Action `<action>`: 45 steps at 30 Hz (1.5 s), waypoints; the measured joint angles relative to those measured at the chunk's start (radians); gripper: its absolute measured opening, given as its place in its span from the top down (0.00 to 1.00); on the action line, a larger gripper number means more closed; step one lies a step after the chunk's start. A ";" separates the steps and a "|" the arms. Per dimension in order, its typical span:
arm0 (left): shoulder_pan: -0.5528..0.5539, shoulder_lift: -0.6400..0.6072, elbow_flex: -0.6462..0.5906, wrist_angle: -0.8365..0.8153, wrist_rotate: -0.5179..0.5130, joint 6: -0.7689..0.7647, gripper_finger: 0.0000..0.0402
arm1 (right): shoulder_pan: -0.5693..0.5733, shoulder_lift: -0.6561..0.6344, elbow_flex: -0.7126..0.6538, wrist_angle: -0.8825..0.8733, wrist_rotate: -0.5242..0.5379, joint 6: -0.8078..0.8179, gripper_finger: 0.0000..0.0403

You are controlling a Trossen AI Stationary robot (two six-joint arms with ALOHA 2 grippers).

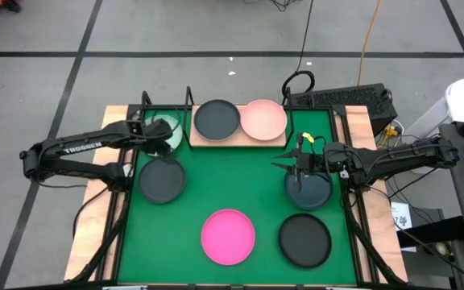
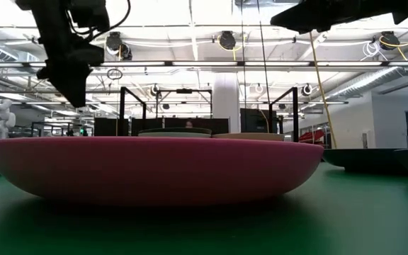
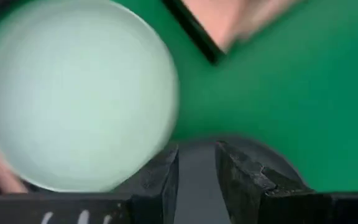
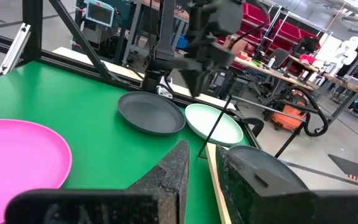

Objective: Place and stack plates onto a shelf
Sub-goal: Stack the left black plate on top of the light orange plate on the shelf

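The rims of the dark plate lying (image 1: 162, 180) by the mint plate and the pale pink plate (image 1: 263, 120) match in width. The dark plate should hide nearly all of the pale pink plate when I stack it.
The shelf (image 1: 240, 138) is a light wooden board at the mat's far edge. It bears a dark plate (image 1: 216, 119) and the pale pink plate (image 1: 263, 119) side by side. The mint plate (image 1: 166, 133) lies flat on the mat left of the shelf. My left gripper (image 1: 153, 129) hovers over its left part, fingers a narrow gap apart (image 3: 196, 168). My right gripper (image 1: 290, 161) hangs above another dark plate (image 1: 308, 192), fingers also slightly apart (image 4: 204, 168). The magenta plate (image 1: 228, 236) and two more dark plates (image 1: 161, 179) (image 1: 304, 240) lie on the mat. No white plate shows.
The green mat (image 1: 240, 181) covers the table inside a black frame. Black wire uprights (image 1: 188, 101) stand at the shelf's ends. A keyboard (image 1: 341, 98) and cables lie beyond the far right corner. In the low view the magenta plate (image 2: 154, 170) blocks most of the table.
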 joint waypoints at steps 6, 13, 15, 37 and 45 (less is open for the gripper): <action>-0.234 0.019 -0.003 0.014 0.053 -0.095 0.72 | 0.000 0.000 0.000 -0.002 0.000 0.000 0.84; -0.579 0.076 -0.003 0.016 0.011 -0.340 0.72 | 0.000 0.000 0.001 -0.007 0.000 0.000 0.84; -0.656 0.119 -0.004 0.020 0.010 -0.380 0.72 | 0.000 0.000 0.001 -0.007 0.000 0.000 0.84; -0.854 0.393 -0.003 0.053 0.018 -0.399 0.73 | 0.000 0.000 0.001 -0.007 0.000 0.022 0.84; -0.856 0.409 -0.008 0.062 -0.015 -0.393 0.73 | 0.000 0.000 0.001 -0.010 -0.001 0.019 0.84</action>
